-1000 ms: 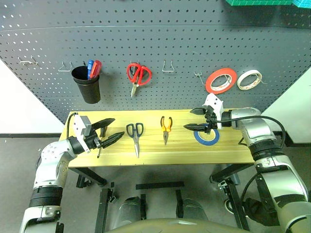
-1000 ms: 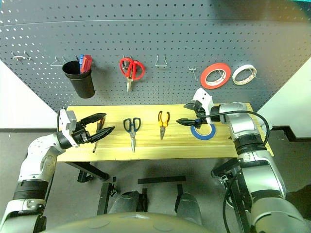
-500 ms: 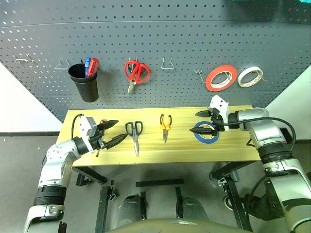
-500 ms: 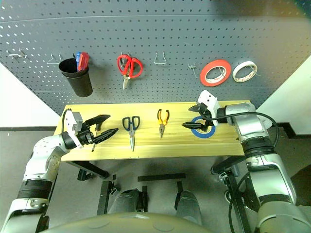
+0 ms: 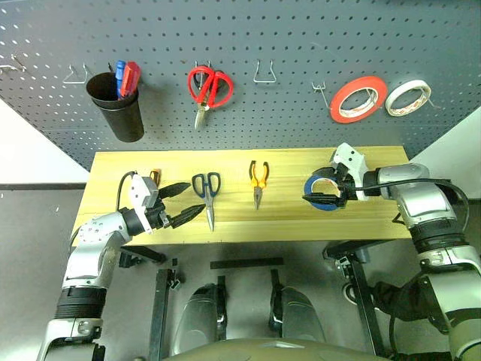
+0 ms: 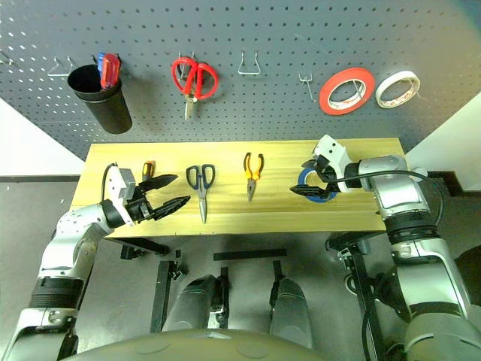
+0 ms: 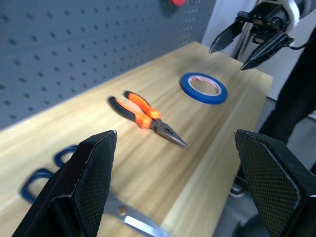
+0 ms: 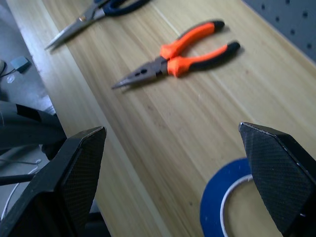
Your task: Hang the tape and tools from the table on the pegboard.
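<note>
The orange-handled pliers (image 5: pixel 258 185) will slide nose-down between the wire hook's pegs and catch when the robot lowers them, because the pliers' handles (image 5: pixel 264 172) spread wider than the pliers' jaws.
The blue tape (image 5: pixel 325 203) lies flat on the right part of the table (image 5: pixel 285 226). My right gripper (image 5: pixel 310 186) hangs open just over the roll's left side, touching nothing. Orange-handled pliers (image 5: pixel 258 179) lie mid-table, dark-handled scissors (image 5: pixel 207 194) to their left. My left gripper (image 5: pixel 197 196) is open and level just left of the scissors, holding nothing. The screwdriver's orange handle (image 5: pixel 154 176) peeks out behind that gripper. The pegboard (image 5: pixel 285 37) rises behind the table. The left wrist view takes in the pliers (image 7: pixel 145 116) and tape (image 7: pixel 203 87).
On the pegboard hang a black cup of pens (image 5: pixel 116 101), red-handled scissors (image 5: pixel 208 89), a red tape roll (image 5: pixel 358 99) and a white roll (image 5: pixel 408 96). Bare wire hooks (image 5: pixel 264 74) sit between them. The table's front edge runs close below both grippers.
The camera has tilted down, shifting the whole picture. My right gripper has drifted right to above the tape, and my left gripper has edged right toward the scissors. Both stay open.
</note>
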Action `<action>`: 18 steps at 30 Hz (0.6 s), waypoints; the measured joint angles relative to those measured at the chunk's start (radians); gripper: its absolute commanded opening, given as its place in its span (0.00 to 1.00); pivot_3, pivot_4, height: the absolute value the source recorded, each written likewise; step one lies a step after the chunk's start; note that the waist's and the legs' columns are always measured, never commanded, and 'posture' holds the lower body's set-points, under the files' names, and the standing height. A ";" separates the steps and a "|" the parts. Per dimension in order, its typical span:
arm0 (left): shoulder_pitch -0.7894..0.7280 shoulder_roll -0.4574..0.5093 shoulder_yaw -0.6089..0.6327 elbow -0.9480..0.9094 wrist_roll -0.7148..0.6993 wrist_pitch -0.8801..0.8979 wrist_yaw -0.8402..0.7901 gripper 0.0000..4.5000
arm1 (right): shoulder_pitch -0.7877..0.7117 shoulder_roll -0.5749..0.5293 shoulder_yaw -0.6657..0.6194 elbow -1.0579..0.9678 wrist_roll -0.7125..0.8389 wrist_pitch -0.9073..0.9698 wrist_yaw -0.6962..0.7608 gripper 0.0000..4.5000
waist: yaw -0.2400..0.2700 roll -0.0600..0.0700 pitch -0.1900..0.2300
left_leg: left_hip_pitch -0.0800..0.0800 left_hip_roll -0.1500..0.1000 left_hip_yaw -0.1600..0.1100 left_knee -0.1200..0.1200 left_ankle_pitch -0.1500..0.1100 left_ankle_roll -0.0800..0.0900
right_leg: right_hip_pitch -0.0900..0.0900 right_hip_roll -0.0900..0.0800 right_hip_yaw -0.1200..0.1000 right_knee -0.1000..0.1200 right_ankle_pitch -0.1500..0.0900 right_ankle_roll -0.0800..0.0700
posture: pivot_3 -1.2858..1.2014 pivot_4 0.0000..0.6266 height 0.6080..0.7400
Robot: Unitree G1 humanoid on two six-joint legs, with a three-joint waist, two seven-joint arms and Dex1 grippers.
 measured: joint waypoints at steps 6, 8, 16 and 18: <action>-0.018 0.000 -0.010 -0.068 0.000 0.067 0.050 0.89 | -0.007 -0.003 0.008 0.000 -0.011 0.009 0.001 1.00 | 0.002 0.001 0.020 | -0.001 0.000 0.000 0.000 0.000 0.000 | -0.001 0.000 0.000 0.000 0.000 0.000 | 0.56 0.55 1.00; -0.025 0.000 -0.015 -0.075 0.001 0.075 0.057 0.89 | -0.014 -0.003 0.012 0.003 -0.020 0.007 -0.002 1.00 | 0.002 0.000 0.025 | -0.001 0.000 0.000 0.000 0.000 0.000 | -0.001 0.000 0.000 0.000 0.000 0.000 | 0.55 0.54 1.00; -0.082 0.007 -0.038 -0.051 0.030 0.089 0.089 0.89 | -0.061 0.005 0.055 0.111 -0.102 -0.018 -0.044 1.00 | -0.001 0.000 0.046 | -0.001 0.000 0.001 0.000 0.000 0.000 | -0.002 0.000 0.000 0.000 0.000 0.000 | 0.54 0.60 1.00; -0.082 0.018 -0.056 -0.051 0.048 0.097 0.091 0.89 | -0.079 0.006 0.066 0.137 -0.122 -0.020 -0.048 1.00 | -0.002 0.001 0.056 | -0.001 0.000 0.002 0.000 0.000 0.000 | -0.003 0.000 0.000 0.001 0.000 0.000 | 0.54 0.61 1.00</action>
